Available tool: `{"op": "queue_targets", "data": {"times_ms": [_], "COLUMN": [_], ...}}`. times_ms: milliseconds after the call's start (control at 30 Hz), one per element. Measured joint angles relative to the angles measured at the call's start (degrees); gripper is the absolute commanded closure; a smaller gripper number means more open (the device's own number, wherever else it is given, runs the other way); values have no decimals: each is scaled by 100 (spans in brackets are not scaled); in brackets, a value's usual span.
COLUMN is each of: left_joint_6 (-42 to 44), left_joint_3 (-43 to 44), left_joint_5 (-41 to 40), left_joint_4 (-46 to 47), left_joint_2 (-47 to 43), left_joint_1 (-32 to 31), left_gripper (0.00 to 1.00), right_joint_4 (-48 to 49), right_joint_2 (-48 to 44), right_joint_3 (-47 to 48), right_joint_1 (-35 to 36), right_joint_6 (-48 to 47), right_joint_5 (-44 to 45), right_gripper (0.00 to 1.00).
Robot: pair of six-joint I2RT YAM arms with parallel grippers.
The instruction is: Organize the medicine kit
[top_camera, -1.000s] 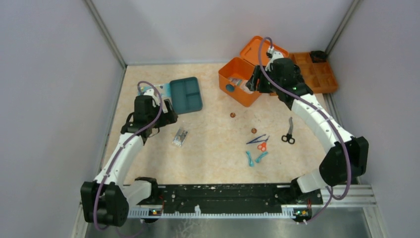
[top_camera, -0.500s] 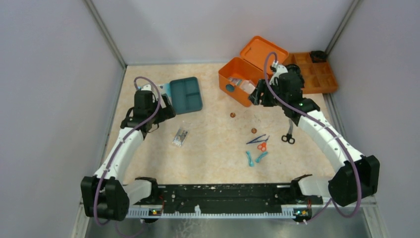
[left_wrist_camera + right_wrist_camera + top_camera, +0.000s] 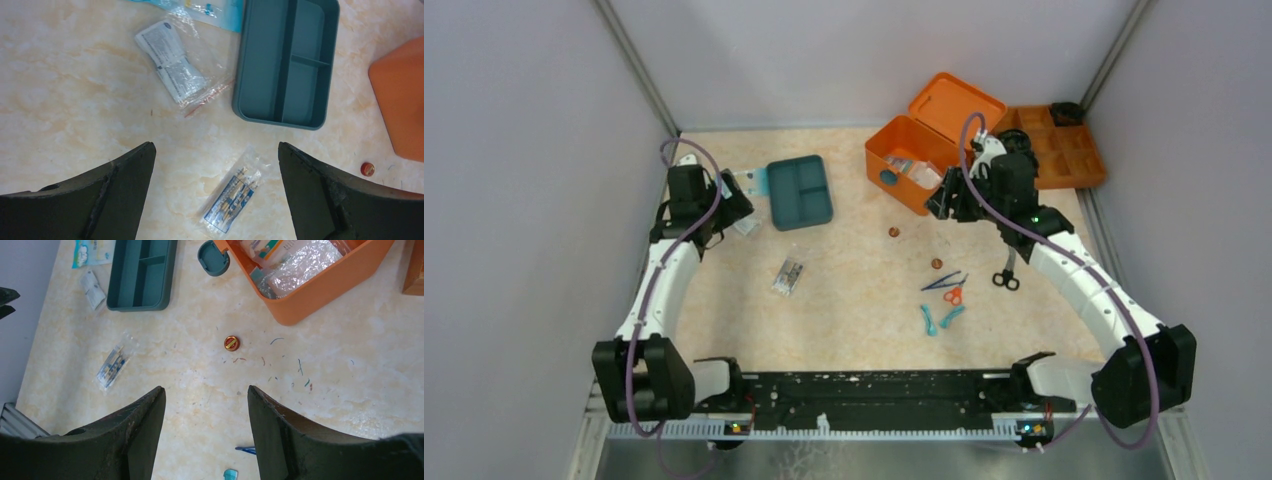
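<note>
The blue-white packet's end away (image 3: 81, 254) from the teal tray is free, so the robot's left gripper should keep going toward that end (image 3: 80, 256) until its fingers are on both sides of it.
The medicine kit (image 3: 912, 168) is an orange box at the back, lid open, with packets inside. It shows in the right wrist view (image 3: 320, 287), and a corner of it shows in the left wrist view (image 3: 400, 100). My right gripper (image 3: 944, 206) hangs open and empty just in front of the kit, above bare table (image 3: 205, 388). My left gripper (image 3: 729, 207) is open and empty at the far left, above the table (image 3: 215, 146), between a white sachet bag (image 3: 172, 70) and a clear swab packet (image 3: 232, 197).
A teal compartment tray (image 3: 800, 191) lies right of the left gripper, with a blue-white packet (image 3: 744, 180) beside it. A red cap (image 3: 892, 231), black scissors (image 3: 1007, 270), blue tweezers (image 3: 944, 282), orange scissors (image 3: 955, 295) and teal clips (image 3: 929, 320) lie mid-table. An orange divided tray (image 3: 1064, 150) sits back right.
My right gripper drew back out of the kit toward the near side, empty. My left arm swung toward the far left corner, away from the teal tray.
</note>
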Motion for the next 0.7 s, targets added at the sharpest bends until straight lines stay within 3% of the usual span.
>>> {"op": "queue_targets", "data": {"times_ms": [433, 700], "left_joint_6": [-175, -531], "left_joint_3": [352, 944], "left_joint_5": [260, -273], "left_joint_4": [245, 656], "left_joint_2": [870, 1834], "left_joint_1": [391, 520], "left_gripper": [1, 1], "right_joint_4": [101, 111], "right_joint_2": [-26, -26], "right_joint_3": [-142, -306], "right_joint_1": [0, 0], "right_joint_6": [17, 90], "right_joint_5": [-177, -404], "right_gripper": [38, 38]}}
